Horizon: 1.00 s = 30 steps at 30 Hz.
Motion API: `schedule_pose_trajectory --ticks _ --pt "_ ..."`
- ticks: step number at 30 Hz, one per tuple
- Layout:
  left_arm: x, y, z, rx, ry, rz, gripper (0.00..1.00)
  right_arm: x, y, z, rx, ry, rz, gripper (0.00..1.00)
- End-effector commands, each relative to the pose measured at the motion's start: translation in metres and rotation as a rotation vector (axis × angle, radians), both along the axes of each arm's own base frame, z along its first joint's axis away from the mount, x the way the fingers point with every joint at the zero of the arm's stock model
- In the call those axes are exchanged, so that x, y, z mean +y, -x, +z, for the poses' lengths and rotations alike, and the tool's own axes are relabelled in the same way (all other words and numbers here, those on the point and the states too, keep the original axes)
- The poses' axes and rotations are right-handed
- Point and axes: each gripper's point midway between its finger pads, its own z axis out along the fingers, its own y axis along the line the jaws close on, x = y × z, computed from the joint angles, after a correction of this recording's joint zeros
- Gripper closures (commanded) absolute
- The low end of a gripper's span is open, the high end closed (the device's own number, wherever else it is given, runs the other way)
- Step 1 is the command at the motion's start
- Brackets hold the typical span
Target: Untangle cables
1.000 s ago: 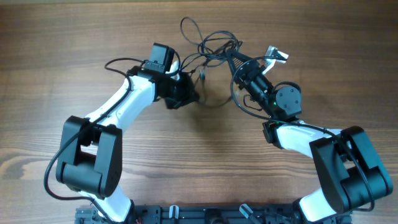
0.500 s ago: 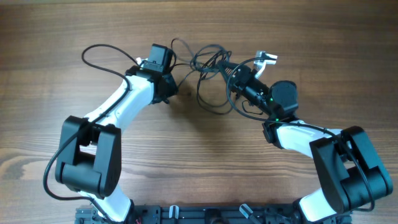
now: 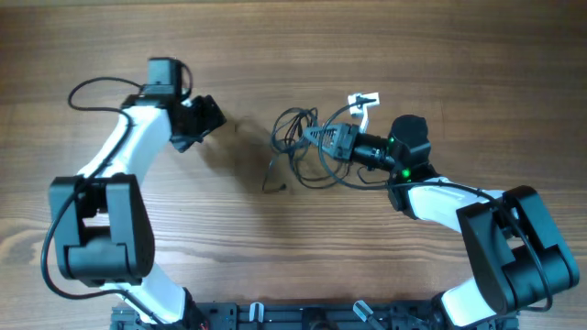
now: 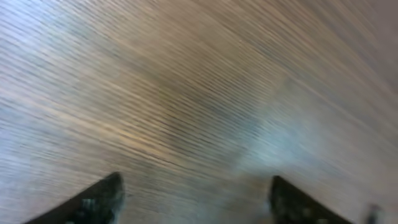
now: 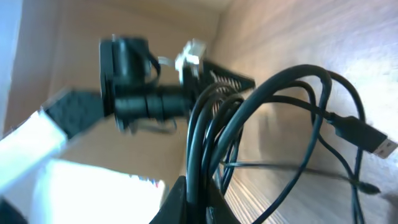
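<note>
The robot's left gripper should come in and hold the bundle's looped side [image 3: 282,134] before the right gripper opens, because the right gripper is clamping several cords together [image 5: 200,149].
The cables [image 3: 301,130] are thin black cords, bunched in loops above the wooden table at the middle, with one strand trailing down to the left [image 3: 273,186]. My right gripper [image 3: 316,137] is held well above the table and points left, shut on the bundle. In the right wrist view several cords [image 5: 214,124] run down into the closed jaws of the right gripper [image 5: 199,202], and a silvery USB plug [image 5: 376,142] hangs free at the right. My left gripper [image 3: 207,115] is off to the left, apart from the cords. The left gripper [image 4: 196,196] is open over bare wood, both fingertips [image 4: 102,200] wide apart.
The left arm [image 5: 134,93] shows in the background of the right wrist view, facing the bundle. A thick black robot cable [image 3: 92,87] loops out behind the left arm. Both arm bases stand along the table's front edge [image 3: 303,316].
The left gripper opened, let go of the cords and swung away to the left. The right gripper kept its hold and carried the bundle left and down towards the table's middle.
</note>
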Motion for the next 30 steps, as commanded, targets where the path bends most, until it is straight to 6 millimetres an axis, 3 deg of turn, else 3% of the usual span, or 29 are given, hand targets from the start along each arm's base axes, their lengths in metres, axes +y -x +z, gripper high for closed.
schedule_pose_trajectory --ticks 1,5,9,10,13,15,18,20,26,30 --pt "-0.048 0.005 0.030 -0.130 0.303 -0.327 0.15 0.007 0.018 -0.002 -0.082 0.023 0.137 0.96" --pt "-0.070 0.011 0.049 -0.200 0.437 -0.445 0.13 0.013 0.027 0.011 -0.087 -0.007 0.243 0.96" --pt "-0.073 0.012 0.052 -0.205 0.465 -0.453 0.13 0.017 0.017 0.012 -0.004 0.015 0.253 0.96" --pt "-0.073 0.012 0.052 -0.205 0.464 -0.454 0.13 0.017 0.012 0.008 0.011 0.032 0.227 0.96" --pt "-0.073 0.012 0.052 -0.205 0.464 -0.454 0.15 0.005 -0.010 -0.028 0.077 0.170 0.057 0.96" --pt "-0.073 0.012 0.052 -0.205 0.464 -0.454 0.17 -0.004 -0.012 -0.050 0.111 0.258 0.009 0.96" --pt "-0.073 0.011 0.051 -0.209 0.455 -0.460 0.21 -0.007 -0.004 -0.062 0.104 0.312 0.041 0.96" --pt "-0.073 0.011 0.050 -0.226 0.433 -0.492 0.32 -0.004 0.002 -0.059 0.097 0.294 0.081 0.96" --pt "-0.081 0.014 0.053 -0.268 0.427 -0.576 0.32 0.006 0.015 -0.035 0.048 0.216 0.229 0.96" --pt "-0.095 0.020 0.062 -0.315 0.477 -0.659 0.32 0.006 0.018 -0.032 0.035 0.251 0.280 0.96"
